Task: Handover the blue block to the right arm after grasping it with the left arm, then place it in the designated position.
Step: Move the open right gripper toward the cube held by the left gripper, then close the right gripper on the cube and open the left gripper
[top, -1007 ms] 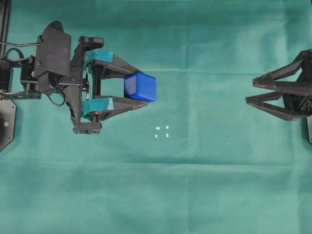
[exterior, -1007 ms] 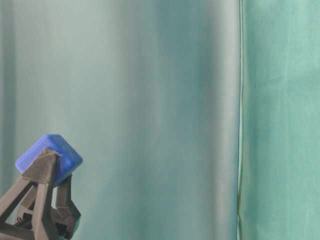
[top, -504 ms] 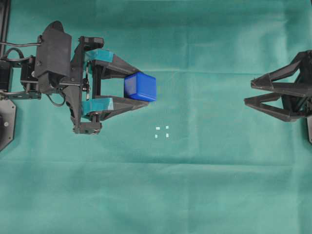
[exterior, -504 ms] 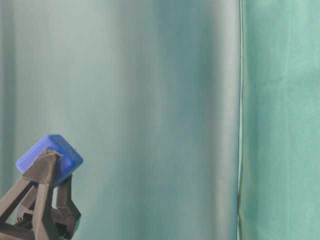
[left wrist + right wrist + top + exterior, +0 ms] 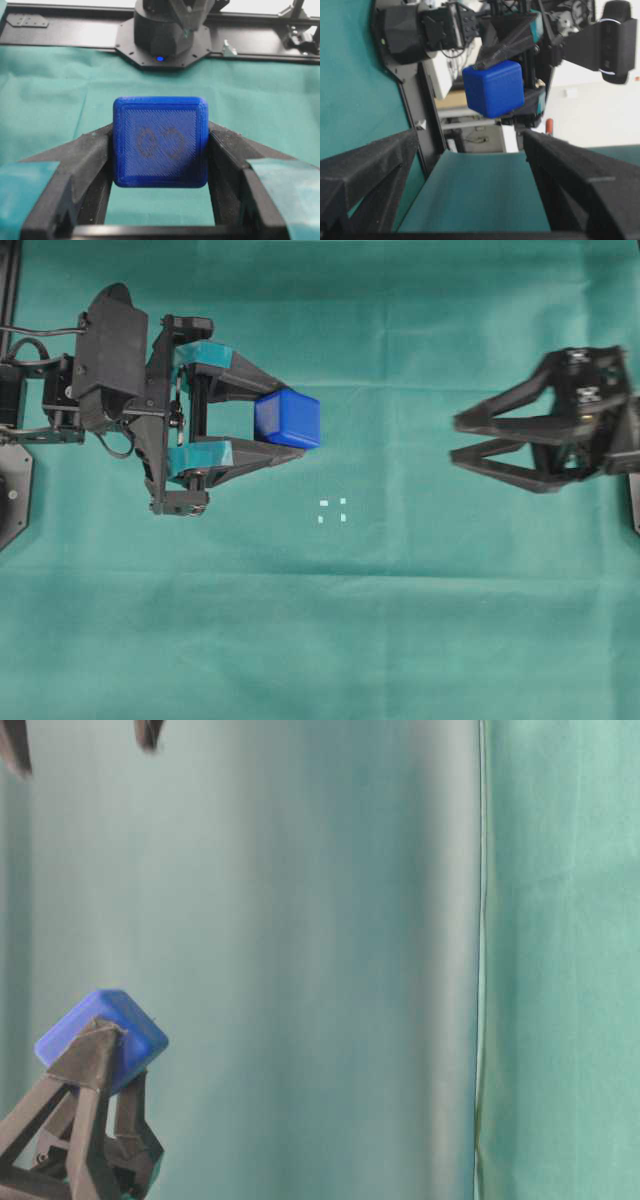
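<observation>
I should keep moving my open right gripper toward the blue block's loose end (image 5: 304, 420), which sticks out past my left gripper's fingers, until both fingers straddle that end (image 5: 310, 423).
The blue block (image 5: 288, 419) is held above the green cloth between the teal-taped fingers of my left gripper (image 5: 293, 421), which is shut on it. From the left wrist the blue block (image 5: 160, 141) fills the gap between both fingers, its embossed face toward the camera. My right gripper (image 5: 455, 440) is open, all black, and points left at the block from well to its right. In the right wrist view the blue block (image 5: 493, 88) hangs ahead of the spread right gripper (image 5: 470, 137). The designated position (image 5: 333, 510), small white marks, lies on the cloth below and right of the block.
Green cloth (image 5: 330, 640) covers the whole table. The left arm's black base (image 5: 12, 490) sits at the left edge. The right arm's base (image 5: 165, 35) and a black rail stand at the far side in the left wrist view. Right fingertips (image 5: 148, 732) show at the table-level view's top.
My right gripper has moved left toward the block, still open; its tips now enter the table-level view at the top. The left gripper and block have stayed put.
</observation>
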Robot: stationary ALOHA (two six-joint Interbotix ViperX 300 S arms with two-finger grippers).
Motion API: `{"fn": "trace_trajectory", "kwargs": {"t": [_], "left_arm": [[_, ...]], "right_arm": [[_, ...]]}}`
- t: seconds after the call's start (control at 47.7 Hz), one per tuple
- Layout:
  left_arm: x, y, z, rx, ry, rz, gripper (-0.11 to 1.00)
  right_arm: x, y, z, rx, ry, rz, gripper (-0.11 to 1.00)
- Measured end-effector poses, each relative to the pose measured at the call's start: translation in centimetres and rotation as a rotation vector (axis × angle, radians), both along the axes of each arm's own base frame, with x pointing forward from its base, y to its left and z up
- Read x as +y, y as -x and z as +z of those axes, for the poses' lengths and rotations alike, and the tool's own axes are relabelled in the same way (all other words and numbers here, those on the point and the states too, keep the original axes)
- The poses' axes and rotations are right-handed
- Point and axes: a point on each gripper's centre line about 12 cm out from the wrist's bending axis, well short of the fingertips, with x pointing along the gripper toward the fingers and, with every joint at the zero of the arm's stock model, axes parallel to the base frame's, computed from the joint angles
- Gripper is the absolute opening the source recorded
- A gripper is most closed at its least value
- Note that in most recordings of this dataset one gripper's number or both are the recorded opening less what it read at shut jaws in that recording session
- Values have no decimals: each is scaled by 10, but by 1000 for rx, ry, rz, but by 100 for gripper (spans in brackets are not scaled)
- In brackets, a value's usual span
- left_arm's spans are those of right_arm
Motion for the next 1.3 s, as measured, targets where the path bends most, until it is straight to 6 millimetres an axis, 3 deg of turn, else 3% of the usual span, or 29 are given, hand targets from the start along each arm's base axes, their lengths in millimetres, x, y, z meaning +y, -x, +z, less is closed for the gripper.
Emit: {"fn": "trace_trajectory", "kwargs": {"t": [0.839, 1.049, 1.301], "left_arm": [[0, 1, 0, -2, -2, 0, 47], [0, 1, 1, -3, 0, 0, 47], [0, 1, 2, -5, 0, 0, 47]], "right_arm": [[-6, -117, 2, 46, 55, 25, 93], [-8, -134, 3, 45, 62, 21, 93], [-8, -140, 4, 42, 64, 21, 93]]}}
